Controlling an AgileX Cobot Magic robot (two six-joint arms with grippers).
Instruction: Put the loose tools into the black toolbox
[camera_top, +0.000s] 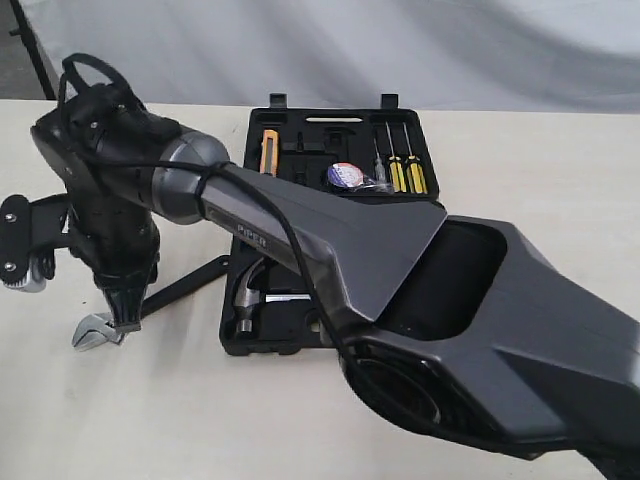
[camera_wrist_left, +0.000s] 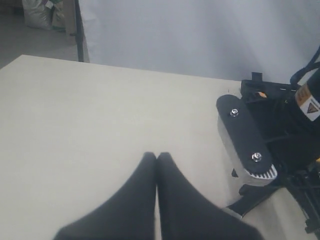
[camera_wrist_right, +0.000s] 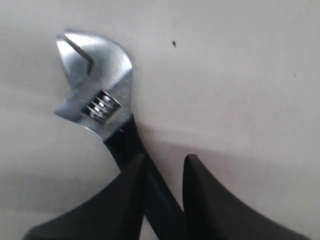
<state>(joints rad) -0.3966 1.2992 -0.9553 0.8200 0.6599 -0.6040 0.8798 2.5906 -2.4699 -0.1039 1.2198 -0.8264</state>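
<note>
Next, my right gripper should open, turn in line with the wrench's black handle (camera_wrist_right: 161, 204) and close just behind the wrench's silver head, because the handle slants across its fingers.
The adjustable wrench (camera_wrist_right: 95, 90) lies on the pale table left of the black toolbox (camera_top: 290, 340), its silver head (camera_top: 93, 332) pointing away from the box. My right gripper (camera_wrist_right: 165, 162), which has reached across to the left (camera_top: 125, 322), is shut on the wrench's black handle (camera_wrist_right: 127, 142). The claw hammer (camera_top: 248, 296) rests in the toolbox's near half. A small tape roll (camera_top: 345, 176) sits in the far half. My left gripper (camera_wrist_left: 156, 156) hangs shut and empty over bare table, out of the exterior view.
The open toolbox also holds yellow-handled screwdrivers (camera_top: 407, 172) and an orange-handled tool (camera_top: 269, 150). My right arm's grey forearm (camera_top: 400, 260) crosses over the box and hides much of it. The right wrist's camera bracket (camera_wrist_left: 245, 137) shows near the left gripper.
</note>
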